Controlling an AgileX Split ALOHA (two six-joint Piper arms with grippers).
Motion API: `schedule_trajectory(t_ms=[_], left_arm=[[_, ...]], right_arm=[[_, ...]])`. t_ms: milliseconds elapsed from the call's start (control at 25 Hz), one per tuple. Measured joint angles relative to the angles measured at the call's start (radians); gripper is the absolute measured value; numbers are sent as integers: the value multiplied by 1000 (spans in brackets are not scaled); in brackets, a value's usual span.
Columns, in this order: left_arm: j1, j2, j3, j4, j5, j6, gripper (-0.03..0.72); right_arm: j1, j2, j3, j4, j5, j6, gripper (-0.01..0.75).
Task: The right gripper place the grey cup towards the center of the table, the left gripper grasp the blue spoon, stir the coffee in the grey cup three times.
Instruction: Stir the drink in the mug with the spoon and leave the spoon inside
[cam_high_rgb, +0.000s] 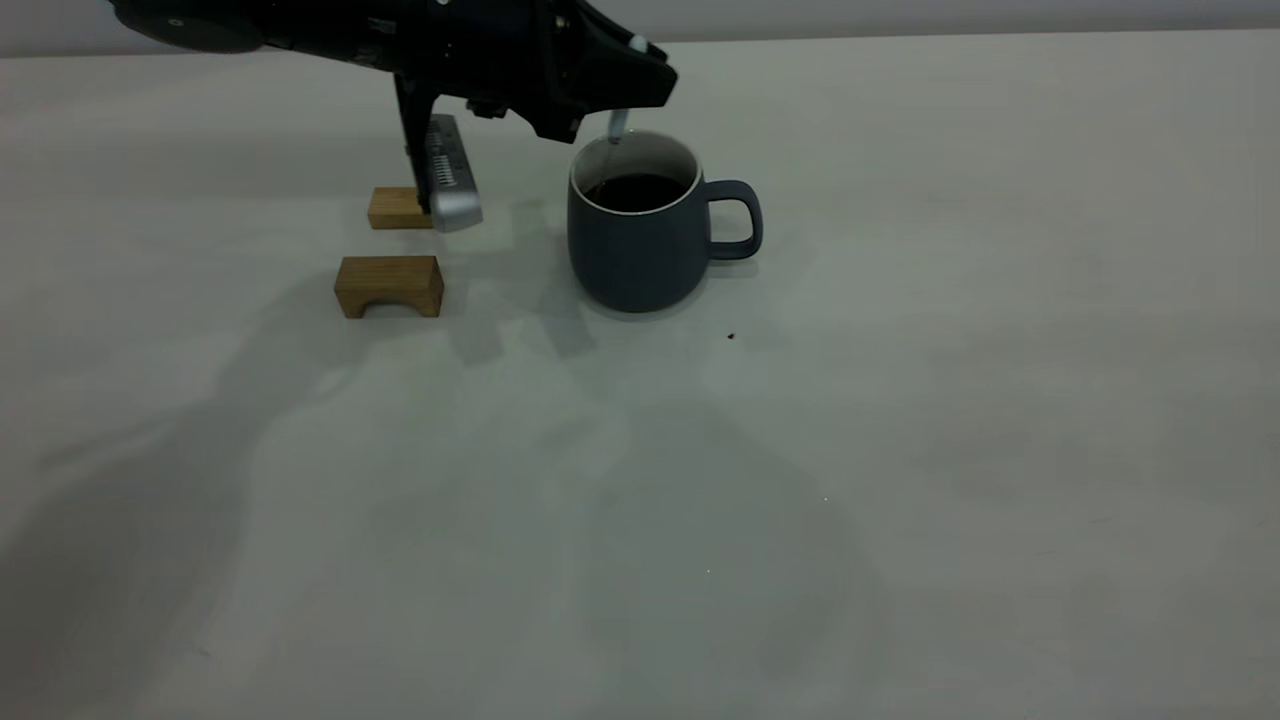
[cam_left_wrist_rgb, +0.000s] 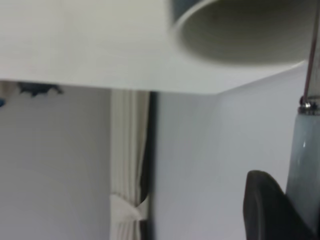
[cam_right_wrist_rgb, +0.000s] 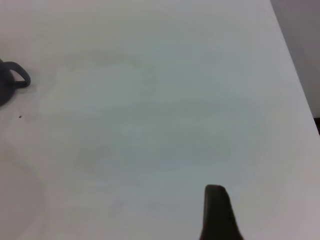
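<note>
Next, I sweep the blue spoon back with my left gripper toward the cup's side (cam_high_rgb: 696, 175) beside the cup's handle, because the spoon's neck is close to the grey cup's side (cam_high_rgb: 585, 181) opposite the cup's handle.
The grey cup (cam_high_rgb: 640, 250) stands upright near the middle of the table (cam_high_rgb: 900, 450), handle to the right, with dark coffee (cam_high_rgb: 635, 190) inside. My left gripper (cam_high_rgb: 625, 90) hovers just over the cup's far rim, shut on the blue spoon (cam_high_rgb: 617, 125). The spoon hangs upright, its metal neck reaching down into the cup; the bowl is hidden. In the left wrist view the pale handle (cam_left_wrist_rgb: 304, 160) lies against one dark finger (cam_left_wrist_rgb: 265, 210), with the cup's rim (cam_left_wrist_rgb: 240, 30) beyond. My right gripper (cam_right_wrist_rgb: 265, 210) is open and empty, away from the cup (cam_right_wrist_rgb: 7, 82).
Two wooden blocks sit left of the cup, an arched one (cam_high_rgb: 389, 285) in front and a smaller one (cam_high_rgb: 398, 208) behind it, partly covered by the left arm's silver module (cam_high_rgb: 452, 175). A tiny dark speck (cam_high_rgb: 731, 336) lies right of the cup's base.
</note>
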Motion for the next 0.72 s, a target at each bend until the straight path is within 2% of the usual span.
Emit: schedule_trajectory(t_ms=[240, 440, 720], left_arm=[[-7, 72, -138, 0, 6, -1, 150], [-39, 97, -183, 0, 34, 0, 150], [-53, 97, -183, 58, 163, 0, 150]], right_arm=[[0, 0, 0, 0, 0, 0, 535], [0, 0, 0, 0, 0, 0, 535], [0, 0, 0, 0, 0, 0, 535]])
